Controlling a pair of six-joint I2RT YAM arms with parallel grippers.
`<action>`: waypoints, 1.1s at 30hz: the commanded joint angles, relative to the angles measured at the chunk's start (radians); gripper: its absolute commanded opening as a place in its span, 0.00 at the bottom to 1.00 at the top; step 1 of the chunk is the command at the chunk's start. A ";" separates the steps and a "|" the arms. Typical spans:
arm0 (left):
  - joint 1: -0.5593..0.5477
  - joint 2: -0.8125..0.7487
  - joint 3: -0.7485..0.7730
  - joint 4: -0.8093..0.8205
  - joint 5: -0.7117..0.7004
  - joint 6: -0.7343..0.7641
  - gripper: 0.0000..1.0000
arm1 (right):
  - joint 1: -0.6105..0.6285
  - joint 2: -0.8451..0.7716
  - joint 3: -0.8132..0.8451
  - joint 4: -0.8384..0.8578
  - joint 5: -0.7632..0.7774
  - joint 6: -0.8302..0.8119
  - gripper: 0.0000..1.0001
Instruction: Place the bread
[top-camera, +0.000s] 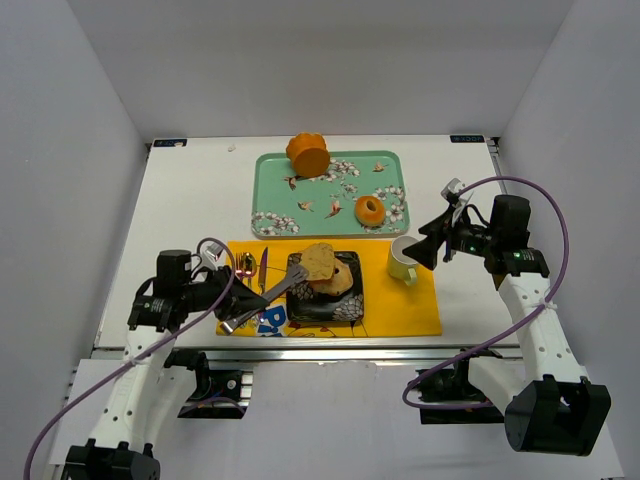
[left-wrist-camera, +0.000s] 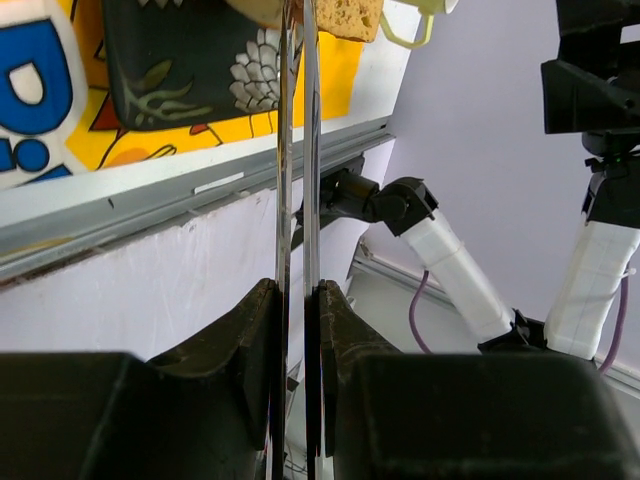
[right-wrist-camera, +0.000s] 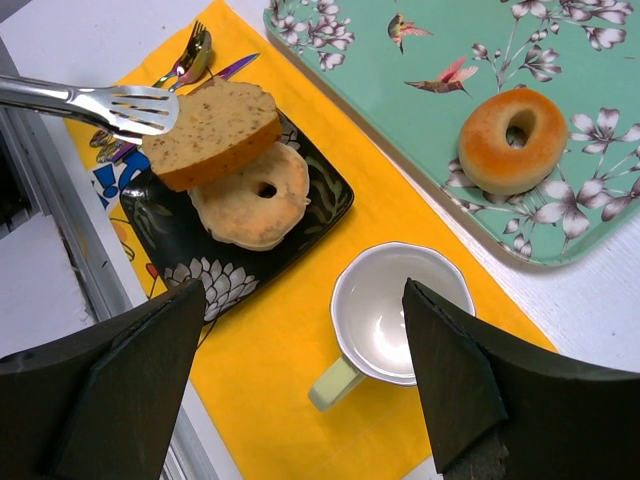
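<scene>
Next, my left gripper moves the slice farther over the bagel half with the tongs before backing away, as the slice hangs past the pale bagel half's edge.
A brown slice of bread lies tilted on a pale bagel half on the black flowered plate. My left gripper is shut on metal tongs, whose tips clasp the slice's left edge. In the right wrist view the slice, the tongs, the bagel half and the plate show. In the left wrist view my left gripper pinches the tongs near their handle end. My right gripper is open and empty above the mug.
The plate and a pale green mug stand on a yellow placemat, with cutlery at its left. Behind is a green tray with a bagel and an orange bun. The table's near edge rail runs close by.
</scene>
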 joint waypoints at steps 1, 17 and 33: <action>0.001 -0.055 -0.017 -0.048 0.008 -0.006 0.04 | -0.006 -0.007 0.041 -0.019 -0.023 -0.022 0.85; 0.001 -0.102 -0.054 -0.045 -0.049 -0.072 0.67 | -0.006 -0.015 0.028 -0.029 -0.031 -0.032 0.85; 0.001 -0.135 0.064 -0.092 -0.107 -0.081 0.59 | -0.006 -0.019 0.010 -0.023 -0.040 -0.029 0.85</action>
